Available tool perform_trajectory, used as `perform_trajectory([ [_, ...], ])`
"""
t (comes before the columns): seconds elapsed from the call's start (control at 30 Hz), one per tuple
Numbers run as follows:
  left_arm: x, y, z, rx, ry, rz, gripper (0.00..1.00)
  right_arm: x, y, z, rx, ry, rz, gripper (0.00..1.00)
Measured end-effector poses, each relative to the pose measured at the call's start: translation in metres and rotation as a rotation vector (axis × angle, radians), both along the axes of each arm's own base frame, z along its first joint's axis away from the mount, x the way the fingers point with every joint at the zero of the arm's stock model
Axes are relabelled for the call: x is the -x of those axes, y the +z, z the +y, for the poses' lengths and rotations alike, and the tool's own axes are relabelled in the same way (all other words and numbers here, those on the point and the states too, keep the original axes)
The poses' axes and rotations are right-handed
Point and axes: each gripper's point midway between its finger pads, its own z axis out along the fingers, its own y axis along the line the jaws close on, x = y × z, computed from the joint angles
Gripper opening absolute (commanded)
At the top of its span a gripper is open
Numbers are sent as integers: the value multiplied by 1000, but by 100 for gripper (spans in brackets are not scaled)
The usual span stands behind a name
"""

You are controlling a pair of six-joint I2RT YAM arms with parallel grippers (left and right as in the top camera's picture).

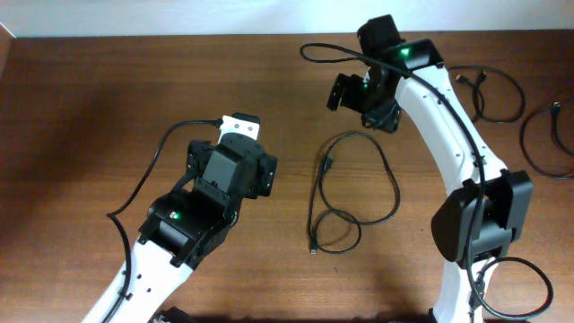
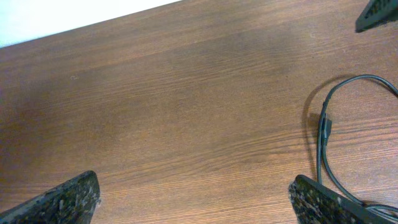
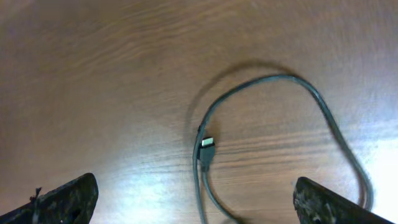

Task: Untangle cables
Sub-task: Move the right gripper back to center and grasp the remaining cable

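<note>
The black cable (image 1: 323, 155) beside the silver plug passes midway between the open fingers of the robot's right gripper, so the gripper should keep going down until its fingers straddle that cable, and then close.
One thin black cable (image 1: 328, 167) lies in loose loops on the wooden table (image 1: 108, 99) between the two arms, with a silver-tipped plug at each end. My left gripper (image 1: 235, 148) hovers open to its left. In the left wrist view its fingertips (image 2: 65, 200) frame bare wood, and the cable (image 2: 322, 132) runs past the right fingertip. My right gripper (image 1: 363, 100) hangs open above the cable's far end. Its wrist view has the silver plug (image 3: 206, 144) and a wide loop between the spread fingers (image 3: 326, 204), untouched. Two more cables (image 1: 496, 90) lie coiled apart at the far right.
A thicker black robot cable (image 1: 316, 49) runs along the top of the right arm, and another (image 1: 143, 184) loops left of the left arm. The far-right cable (image 1: 538, 161) sits close to the table's right edge. A dark finger of the right gripper (image 2: 376, 15) shows in the left wrist view.
</note>
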Motion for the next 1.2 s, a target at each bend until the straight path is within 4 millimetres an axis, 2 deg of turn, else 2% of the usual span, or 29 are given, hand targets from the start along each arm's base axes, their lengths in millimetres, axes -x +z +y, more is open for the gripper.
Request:
perform_trajectory([
  [0.23,0,0,0,0,0,0,99,11,-40,13,6,-129,56,99],
  [0.43,0,0,0,0,0,0,99,15,-67,13,36,-178,55,100],
  [0.67,0,0,0,0,0,0,99,12,-100,12,26,-195,17,90],
  [0.8,0,0,0,0,0,0,99,12,-116,12,12,-209,-2,79],
  [0.87,0,0,0,0,0,0,99,10,-120,13,4,-212,-17,75],
  [0.97,0,0,0,0,0,0,99,4,-118,18,-6,-212,-45,74],
  [1.2,0,0,0,0,0,0,99,5,-116,34,8,-183,-77,67],
])
